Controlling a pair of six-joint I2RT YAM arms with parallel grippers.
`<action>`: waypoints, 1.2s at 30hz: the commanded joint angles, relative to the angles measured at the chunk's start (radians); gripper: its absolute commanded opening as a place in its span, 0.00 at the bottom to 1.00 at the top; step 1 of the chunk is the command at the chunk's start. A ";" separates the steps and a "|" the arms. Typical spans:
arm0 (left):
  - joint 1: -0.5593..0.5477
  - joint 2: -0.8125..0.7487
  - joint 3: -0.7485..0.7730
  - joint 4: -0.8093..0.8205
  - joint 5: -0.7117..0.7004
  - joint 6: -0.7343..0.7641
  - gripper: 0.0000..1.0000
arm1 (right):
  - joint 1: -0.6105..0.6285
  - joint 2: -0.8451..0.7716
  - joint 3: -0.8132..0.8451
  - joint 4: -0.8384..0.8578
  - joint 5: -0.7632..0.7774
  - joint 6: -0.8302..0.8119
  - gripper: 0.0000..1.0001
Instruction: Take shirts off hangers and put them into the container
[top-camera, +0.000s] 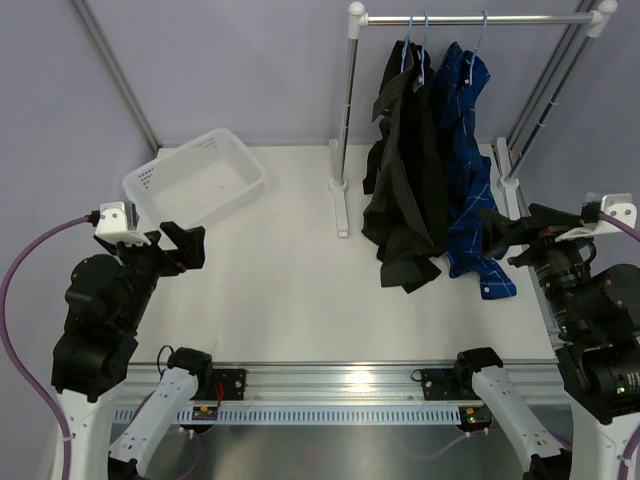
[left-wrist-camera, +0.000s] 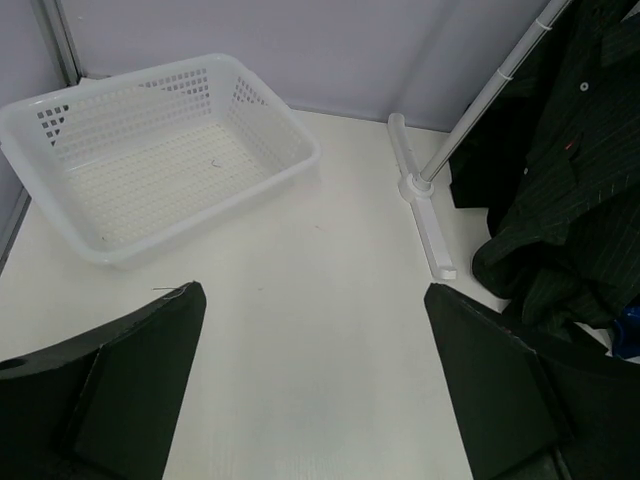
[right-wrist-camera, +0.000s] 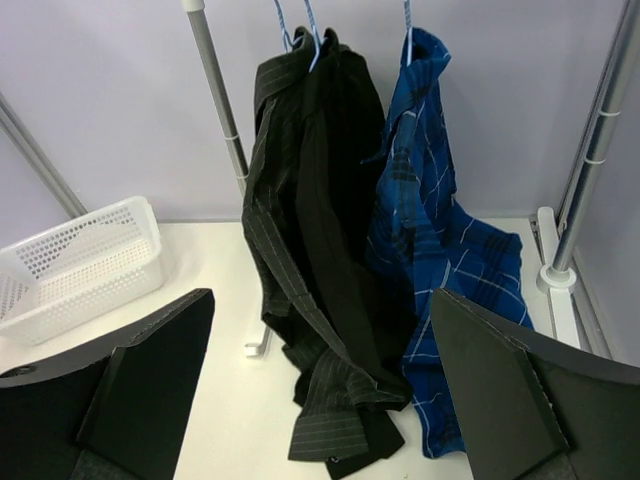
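Observation:
I carry on moving my right gripper's open fingers, now facing the charcoal pinstriped shirt's edge (top-camera: 400, 172), toward the cloth (top-camera: 393, 106) below the shirt's collar until they close there.
Three shirts hang from a silver rail at the back right: a charcoal pinstriped shirt (right-wrist-camera: 285, 250), a plain black shirt (right-wrist-camera: 345, 190) beside it, and a blue checked shirt (right-wrist-camera: 440, 240) on the right. Their tails lie on the table. Light-blue hangers (top-camera: 416, 40) hook over the rail. The white perforated container (top-camera: 150, 182) stands at the back left with nothing in it. My left gripper (top-camera: 185, 243) hovers open just in front of the container. Open too, my right gripper (top-camera: 503, 238) sits beside the blue shirt's hem, touching nothing.
The rail (top-camera: 480, 18) rests on two upright poles (top-camera: 345, 100) with white feet (top-camera: 340, 205) on the table. A slanted grey bar (top-camera: 115, 70) runs behind the container. White tabletop (top-camera: 280, 290) spreads between the arms.

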 joint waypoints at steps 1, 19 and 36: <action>-0.006 0.008 -0.020 0.016 0.016 -0.018 0.99 | 0.012 0.065 0.034 -0.047 -0.049 0.027 1.00; -0.005 0.050 -0.051 0.017 0.036 -0.033 0.99 | 0.012 0.356 0.158 -0.112 -0.139 0.038 1.00; -0.005 0.129 -0.057 0.016 0.077 -0.070 0.99 | 0.241 1.155 0.909 -0.168 0.257 0.098 0.81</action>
